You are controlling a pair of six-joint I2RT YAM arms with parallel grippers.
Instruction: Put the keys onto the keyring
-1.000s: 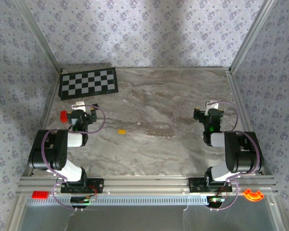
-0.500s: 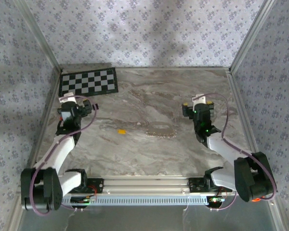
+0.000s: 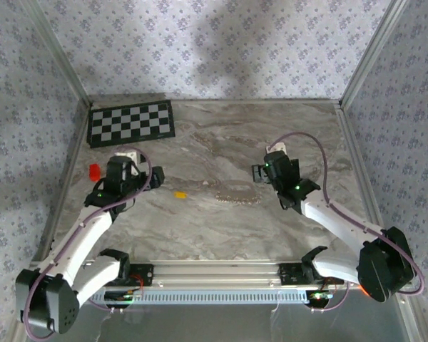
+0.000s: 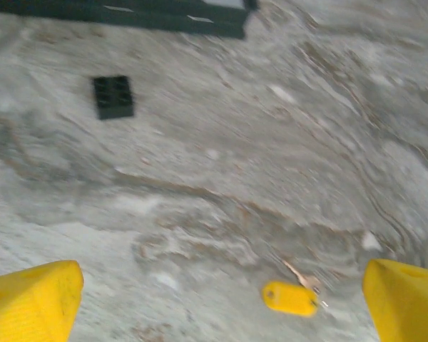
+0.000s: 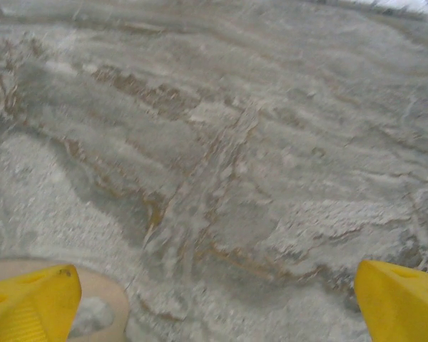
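Note:
The keyring's end nearest the yellow key lies free of it, so my right gripper should stay open and keep moving there until its fingers are around the end ring.
A small key with a yellow plastic head lies flat on the grey marble table, left of centre. In the left wrist view the key lies low between my yellow fingertips, nearer the right one, its silver blade pointing up. My left gripper hovers open just left of the key. The keyring is a faint silvery trace near the table's middle. My right gripper is open, just up and right of the keyring. Its wrist view has bare marble between the yellow fingertips.
A checkerboard sheet lies at the back left. A small red block sits by the left wall. A black block rests on the marble ahead of the left gripper. A tan curved band shows beside the right gripper's left fingertip.
Both arms have unfolded and reached out over the table. The left gripper swung right toward the yellow key. The right gripper moved left toward the table's middle.

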